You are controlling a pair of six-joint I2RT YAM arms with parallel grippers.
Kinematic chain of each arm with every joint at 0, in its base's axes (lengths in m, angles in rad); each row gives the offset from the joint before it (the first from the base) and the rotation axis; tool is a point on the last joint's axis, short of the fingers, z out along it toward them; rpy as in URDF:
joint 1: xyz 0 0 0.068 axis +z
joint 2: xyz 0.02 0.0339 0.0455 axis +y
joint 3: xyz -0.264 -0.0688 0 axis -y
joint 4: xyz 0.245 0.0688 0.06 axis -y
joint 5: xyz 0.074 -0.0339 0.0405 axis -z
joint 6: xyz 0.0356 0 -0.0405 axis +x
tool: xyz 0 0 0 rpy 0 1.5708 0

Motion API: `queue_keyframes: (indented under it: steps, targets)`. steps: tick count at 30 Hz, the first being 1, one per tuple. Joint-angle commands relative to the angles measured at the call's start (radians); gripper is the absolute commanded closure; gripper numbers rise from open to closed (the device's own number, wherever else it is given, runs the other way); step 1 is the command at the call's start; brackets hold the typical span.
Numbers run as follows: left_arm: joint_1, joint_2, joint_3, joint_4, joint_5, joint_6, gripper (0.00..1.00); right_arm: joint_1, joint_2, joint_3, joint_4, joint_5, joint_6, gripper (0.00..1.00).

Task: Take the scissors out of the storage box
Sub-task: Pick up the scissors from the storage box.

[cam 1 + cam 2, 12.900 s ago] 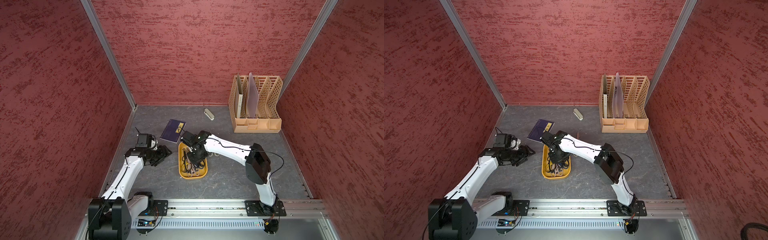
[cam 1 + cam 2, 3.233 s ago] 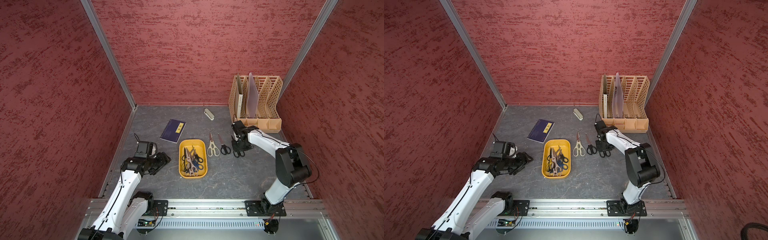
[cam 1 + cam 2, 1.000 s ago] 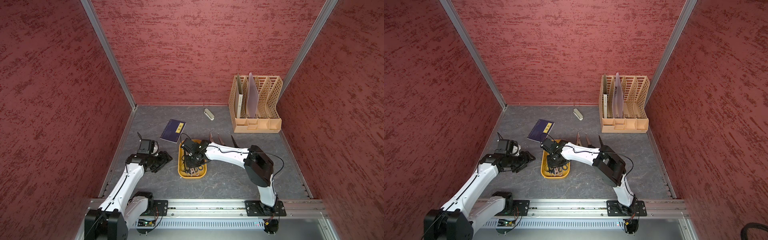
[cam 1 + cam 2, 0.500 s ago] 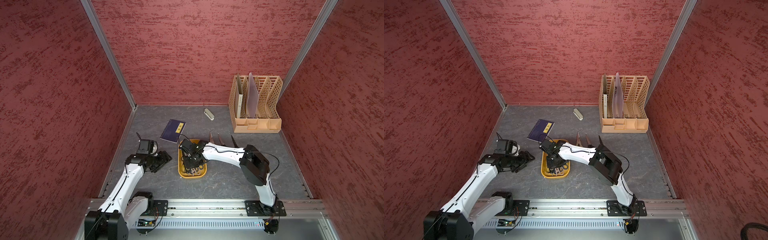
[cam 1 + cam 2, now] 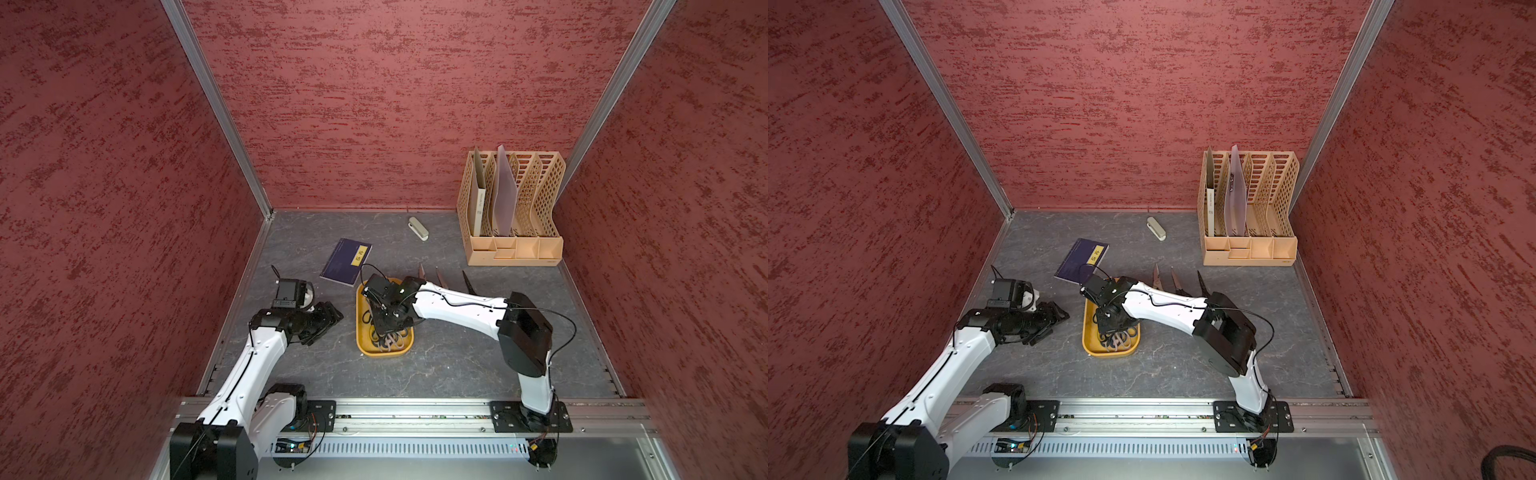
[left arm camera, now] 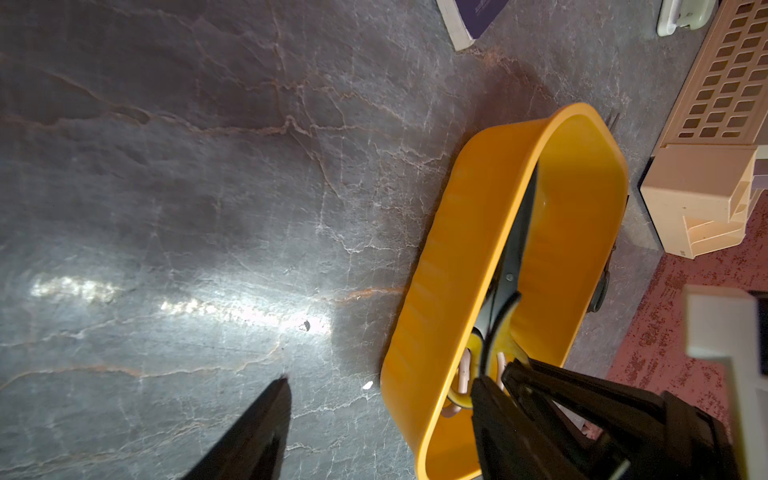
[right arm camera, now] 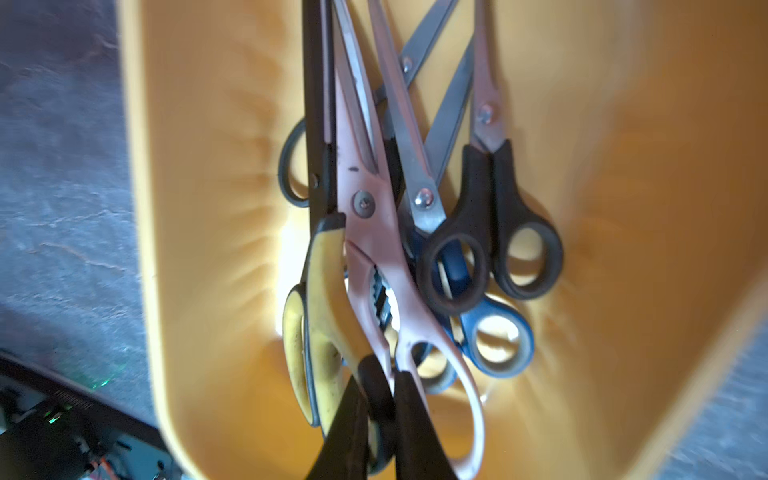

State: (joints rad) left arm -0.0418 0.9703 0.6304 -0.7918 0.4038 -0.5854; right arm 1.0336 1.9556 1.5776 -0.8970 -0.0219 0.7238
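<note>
The yellow-and-black scissors' handle (image 7: 334,312) is the only thing in my right gripper's fingers, so it should keep lifting and let go in the open space (image 5: 507,283) by the file organizer.
The mustard-yellow storage box (image 5: 384,353) (image 5: 1108,353) sits mid-table with several scissors heaped inside. My right gripper (image 7: 380,415) (image 5: 388,320) reaches down into it and is shut on the handle of the yellow-and-black scissors (image 7: 320,291), right against the pinkish kitchen shears (image 7: 374,232). Black-handled (image 7: 490,232) and blue-handled (image 7: 494,336) pairs lie beside them. In the left wrist view that held pair's dark blade (image 6: 515,232) stands on edge along the box (image 6: 440,270). Three more scissors (image 5: 439,276) (image 5: 1176,278) lie right of the box, mostly hidden by my right arm. My left gripper (image 5: 332,316) (image 6: 380,382) hangs open left of the box.
A navy notebook (image 5: 347,262) lies just behind the box. A small stapler (image 5: 418,228) rests near the back wall. A beige lattice file organizer (image 5: 511,216) stands at the back right. Red walls close three sides, and a metal rail runs along the front.
My right gripper, open over the heap a second ago, has shut on a scissors handle and shifted slightly inside the box. The left arm has stayed put.
</note>
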Motion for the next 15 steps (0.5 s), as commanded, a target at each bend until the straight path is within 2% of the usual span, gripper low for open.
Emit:
queue_keyframes:
  steps: [1, 5, 9, 15]
  targets:
    - [0.008, 0.006, 0.025, 0.008, 0.015, 0.024, 0.28, 0.005, -0.073, 0.014, -0.039, 0.043, -0.028, 1.00]
    - [0.008, 0.013, 0.025, 0.011, 0.022, 0.024, 0.28, -0.034, -0.173, -0.041, -0.061, 0.034, -0.084, 1.00]
    - [0.004, 0.040, 0.029, 0.020, 0.050, 0.027, 0.28, -0.121, -0.288, -0.118, -0.114, 0.017, -0.196, 1.00]
    - [-0.026, 0.078, 0.058, 0.029, 0.052, 0.029, 0.28, -0.342, -0.452, -0.268, -0.176, -0.002, -0.387, 1.00]
